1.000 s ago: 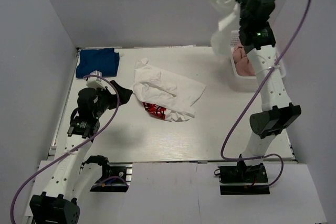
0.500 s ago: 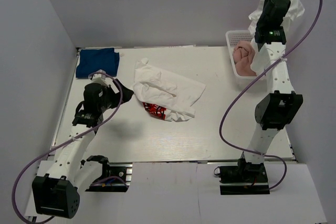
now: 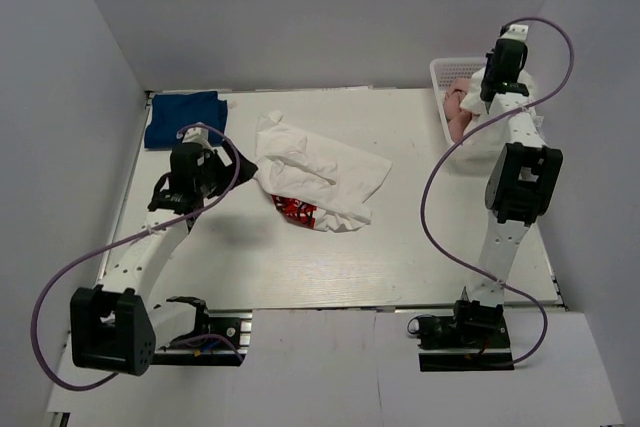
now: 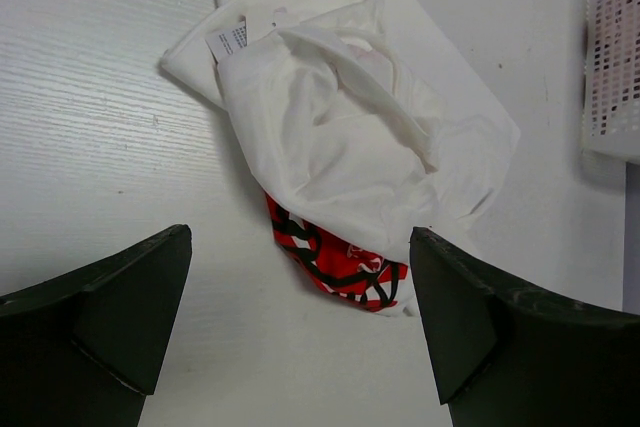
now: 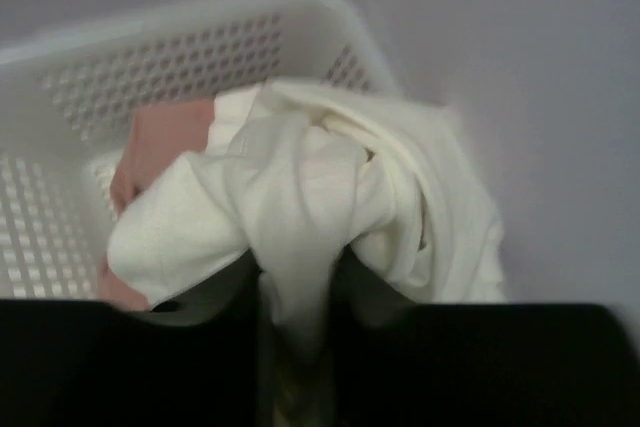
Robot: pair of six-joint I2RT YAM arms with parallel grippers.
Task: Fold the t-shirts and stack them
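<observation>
The red print (image 3: 294, 210) is peeking out under loose white folds, so I expect the white t-shirt (image 3: 335, 177) to open wide, mostly white side up, when I spread it.
A white t-shirt with a red Coca-Cola print (image 3: 318, 179) lies crumpled at the table's middle; it also shows in the left wrist view (image 4: 350, 137), with the red print (image 4: 340, 262) at its near edge. My left gripper (image 3: 226, 169) (image 4: 300, 239) is open and empty, just left of this shirt. A dark blue t-shirt (image 3: 184, 118) lies folded at the back left. My right gripper (image 3: 488, 92) (image 5: 300, 337) is shut on another white t-shirt (image 5: 300, 197), low over the basket. The dusty-pink t-shirt (image 3: 458, 107) (image 5: 160, 142) lies in the basket.
The white mesh basket (image 3: 441, 73) (image 5: 170, 57) stands at the back right against the wall. Grey walls enclose the table on the left, back and right. The basket's edge (image 4: 612, 57) shows in the left wrist view.
My right arm has swung the white t-shirt from high in the air to the right and down over the basket. My left gripper has moved slightly back and right towards the Coca-Cola shirt.
</observation>
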